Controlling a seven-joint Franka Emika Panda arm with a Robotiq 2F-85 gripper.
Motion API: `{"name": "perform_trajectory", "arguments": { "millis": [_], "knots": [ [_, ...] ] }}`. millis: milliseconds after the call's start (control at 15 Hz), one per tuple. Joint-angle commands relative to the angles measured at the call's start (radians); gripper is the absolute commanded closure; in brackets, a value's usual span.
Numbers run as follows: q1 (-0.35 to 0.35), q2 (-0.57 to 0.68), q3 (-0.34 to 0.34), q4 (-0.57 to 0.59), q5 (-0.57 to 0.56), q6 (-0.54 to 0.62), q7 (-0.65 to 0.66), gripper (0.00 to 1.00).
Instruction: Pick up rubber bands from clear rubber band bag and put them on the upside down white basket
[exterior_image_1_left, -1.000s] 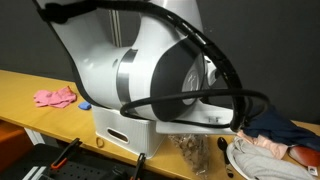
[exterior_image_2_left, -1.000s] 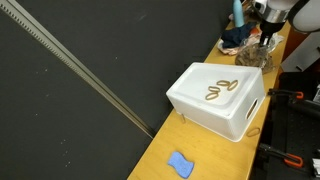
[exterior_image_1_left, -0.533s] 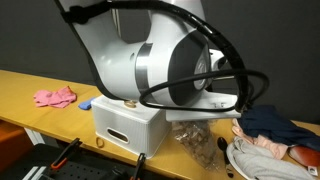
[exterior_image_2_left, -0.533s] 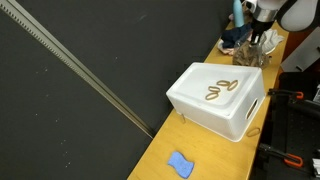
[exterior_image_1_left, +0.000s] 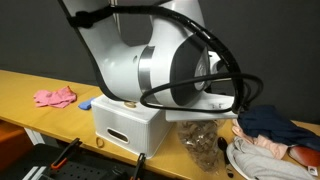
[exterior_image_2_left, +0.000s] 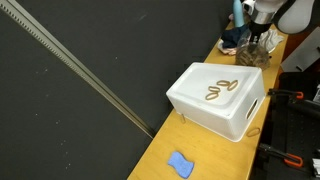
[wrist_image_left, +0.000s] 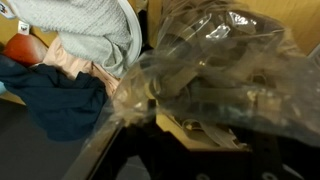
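Observation:
The clear bag's crinkled film (wrist_image_left: 222, 100) is lying over my gripper's fingers. Next, I open them and reach deeper among the rubber bands (exterior_image_1_left: 203, 148) before I lift toward the basket.
The upside-down white basket (exterior_image_2_left: 215, 98) (exterior_image_1_left: 125, 125) stands on the wooden table, with four tan rubber bands (exterior_image_2_left: 222, 90) lying on its top. The clear rubber band bag (exterior_image_2_left: 250, 53) (exterior_image_1_left: 200, 140) stands just beyond the basket. My gripper (exterior_image_2_left: 256, 38) is right over the bag, its tips down at the bag's mouth. In the wrist view the crinkled clear bag (wrist_image_left: 220, 60) fills most of the picture. My fingers do not show apart from it, so I cannot see how wide the jaws stand or whether they hold anything.
A pile of clothes, navy (exterior_image_1_left: 270, 125) (wrist_image_left: 60, 100) and grey (wrist_image_left: 90, 25), lies beside the bag. A pink cloth (exterior_image_1_left: 55, 97) and a blue sponge (exterior_image_2_left: 180, 163) lie past the basket's other side. The arm's bulk (exterior_image_1_left: 160, 60) blocks much of an exterior view.
The arm shifted a little over the bag during the first half second, and the bag changed shape slightly. The arm and the bag have visibly moved a little since.

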Motion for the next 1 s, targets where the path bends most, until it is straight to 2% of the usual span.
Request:
{"name": "perform_trajectory", "arguments": {
  "millis": [0, 133, 200, 333, 467, 533, 667, 800, 933],
  "knots": [
    [-0.01, 0.036, 0.027, 0.012, 0.018, 0.027, 0.024, 0.02],
    [-0.015, 0.051, 0.042, 0.02, 0.017, 0.03, 0.037, 0.0],
    [-0.028, 0.058, 0.068, 0.024, 0.061, 0.029, 0.002, 0.0],
    [-0.031, 0.066, 0.088, 0.033, 0.081, 0.024, 0.004, 0.04],
    [-0.033, 0.077, 0.105, 0.04, 0.099, 0.028, 0.005, 0.09],
    [-0.034, 0.08, 0.113, 0.037, 0.107, 0.033, 0.007, 0.18],
    [-0.04, 0.09, 0.127, 0.032, 0.121, 0.042, 0.01, 0.24],
    [-0.057, 0.099, 0.145, 0.025, 0.13, 0.053, 0.01, 0.2],
    [-0.086, 0.112, 0.165, 0.025, 0.104, 0.064, 0.032, 0.22]
  ]
}}
